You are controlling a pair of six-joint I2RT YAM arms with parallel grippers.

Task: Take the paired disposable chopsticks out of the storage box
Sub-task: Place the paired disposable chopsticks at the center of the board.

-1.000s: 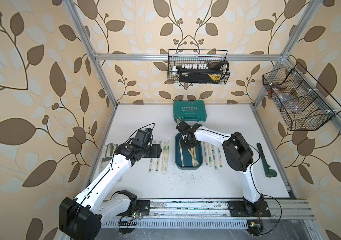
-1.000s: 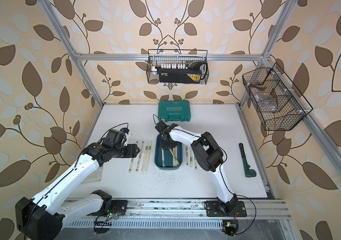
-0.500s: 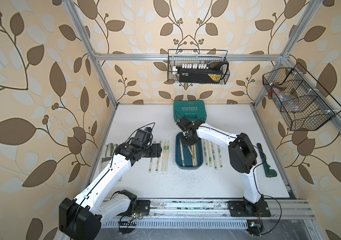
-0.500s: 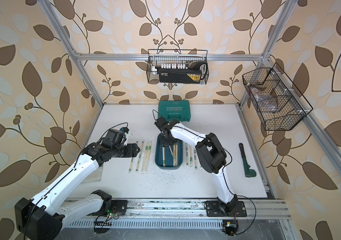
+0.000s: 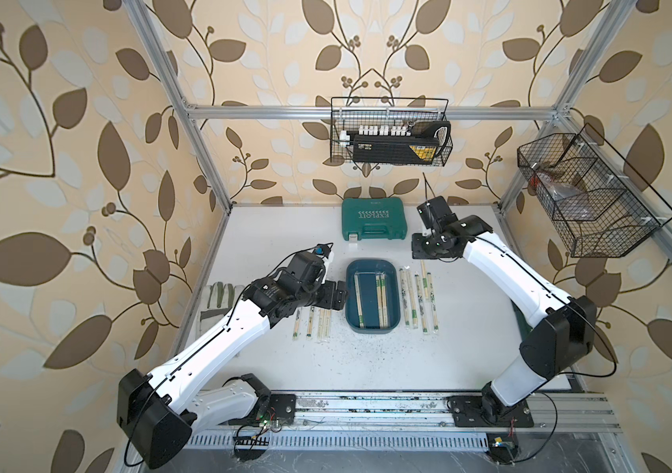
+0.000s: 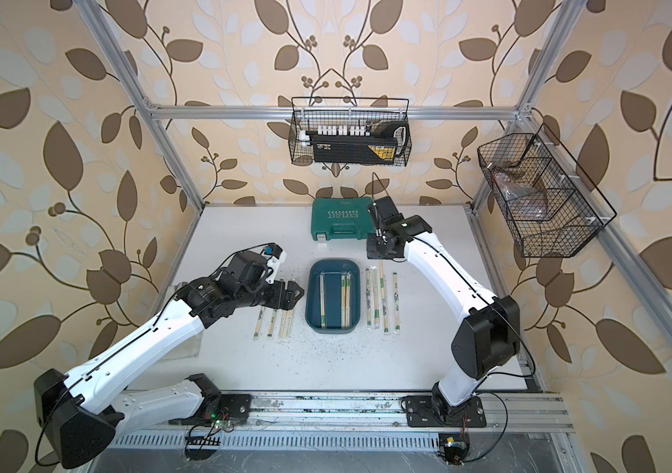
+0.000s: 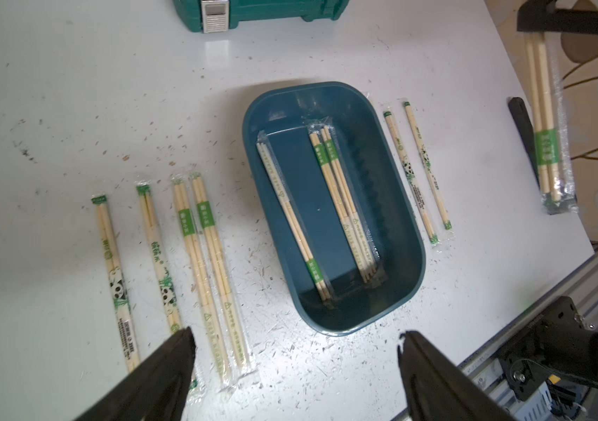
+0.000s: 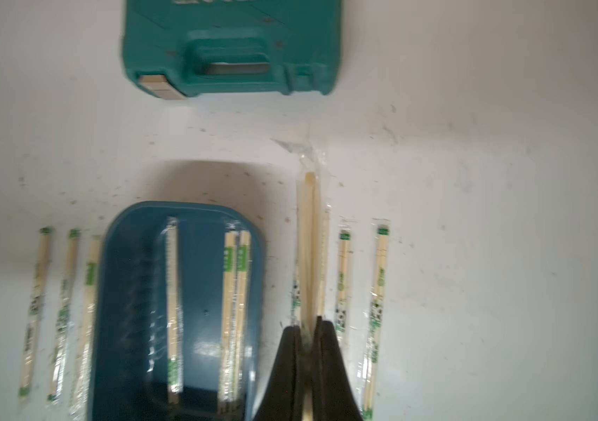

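The held wrapped pair is parallel to the row beside the storage box, so my right gripper goes on to the clear space past that row and lets go.
The storage box is a dark teal tray in the middle of the table. It holds three paired disposable chopsticks: one wrapped pair along one side and two along the other. My right gripper hovers beyond the box's far right corner, shut on a wrapped pair that hangs outside the box. My left gripper is open and empty, just left of the box.
Several wrapped pairs lie in a row left of the box and several more on its right. A green tool case stands behind the box, gloves lie far left, and a dark tool handle lies far right. Wire baskets hang above.
My right gripper closed on a pair and swung from over the box out past its far right corner, carrying the pair. My left gripper's jaws spread wider; that arm moved toward the box and rose a little.
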